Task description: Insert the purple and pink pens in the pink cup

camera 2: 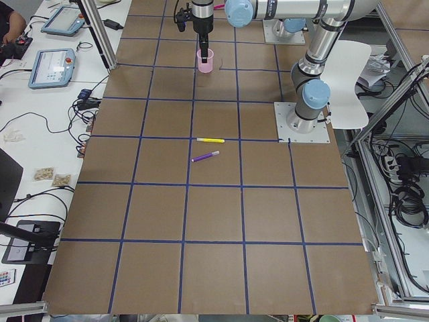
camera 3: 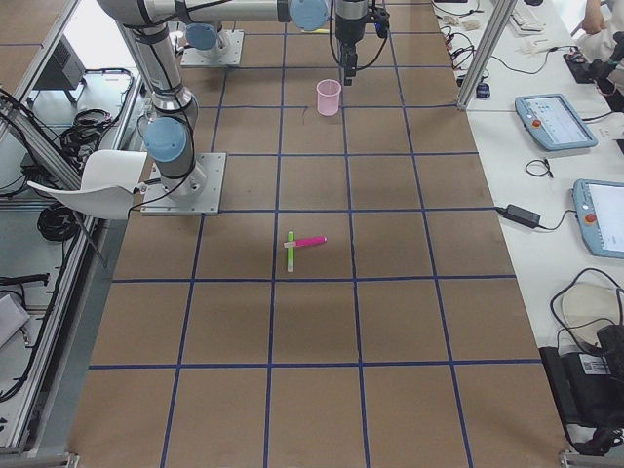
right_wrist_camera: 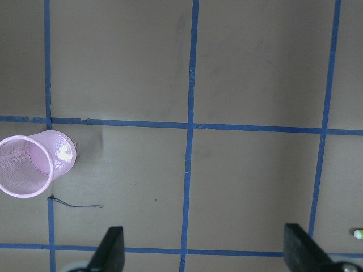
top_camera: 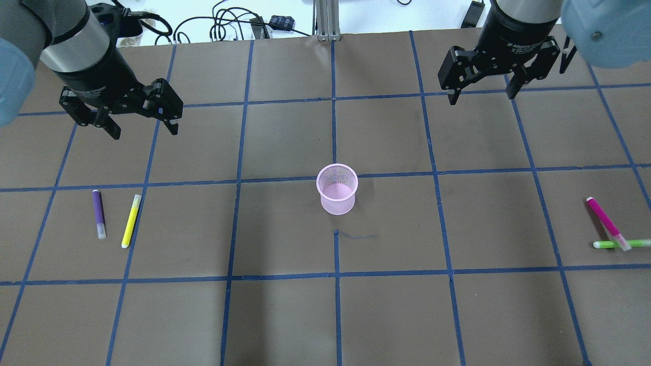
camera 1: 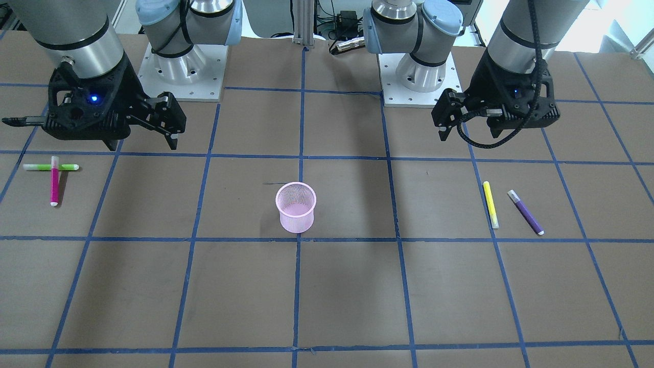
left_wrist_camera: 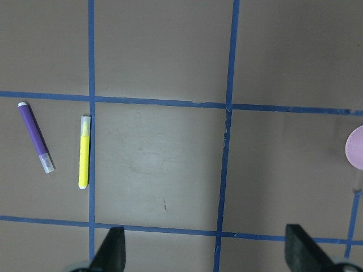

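Note:
The pink pen's clear-end with the cap (camera 1: 55, 162) is on top, so the pink pen (camera 1: 54, 184) should come free when I lift it and leave the green pen where it is.
The pink mesh cup (top_camera: 337, 189) stands upright and empty at the table's middle. The purple pen (top_camera: 98, 213) lies on the robot's left side, beside a yellow pen (top_camera: 131, 221). The pink pen (top_camera: 605, 218) lies on the robot's right side, its clear-capped end across a green pen (top_camera: 621, 244). My left gripper (top_camera: 146, 133) is open and empty, hovering above the table between the purple pen (left_wrist_camera: 36, 136) and the cup. My right gripper (top_camera: 481, 98) is open and empty, high above the table, far from the pink pen (camera 1: 54, 181). The cup also shows in the right wrist view (right_wrist_camera: 31, 164).
The table is brown paper with a blue tape grid (top_camera: 334, 101). The two arm bases (camera 1: 181, 66) stand at the robot's edge. Cables and a metal post (top_camera: 325, 20) sit past the far edge. Monitors and tablets lie on side benches (camera 3: 556, 107).

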Robot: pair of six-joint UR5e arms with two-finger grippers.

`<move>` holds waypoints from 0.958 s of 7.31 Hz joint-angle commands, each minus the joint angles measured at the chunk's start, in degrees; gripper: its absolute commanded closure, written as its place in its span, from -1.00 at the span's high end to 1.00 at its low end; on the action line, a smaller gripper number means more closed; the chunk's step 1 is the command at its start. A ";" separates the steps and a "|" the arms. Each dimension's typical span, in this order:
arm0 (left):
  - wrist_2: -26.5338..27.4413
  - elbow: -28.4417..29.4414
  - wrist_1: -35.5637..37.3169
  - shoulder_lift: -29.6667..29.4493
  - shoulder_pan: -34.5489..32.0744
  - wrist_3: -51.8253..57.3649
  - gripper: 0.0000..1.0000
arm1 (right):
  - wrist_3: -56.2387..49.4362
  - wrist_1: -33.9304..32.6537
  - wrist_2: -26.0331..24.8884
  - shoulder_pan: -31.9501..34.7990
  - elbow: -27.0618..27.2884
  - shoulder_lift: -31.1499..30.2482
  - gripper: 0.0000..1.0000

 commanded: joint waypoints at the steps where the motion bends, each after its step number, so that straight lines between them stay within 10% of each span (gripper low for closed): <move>1: -0.04 -0.01 0.22 -0.23 0.00 0.24 1.00 | 0.11 -0.01 0.00 -0.01 0.08 -0.01 1.00; 7: -0.13 0.08 2.33 -0.58 3.67 0.41 1.00 | -12.32 0.52 -0.88 -12.63 6.84 -0.36 1.00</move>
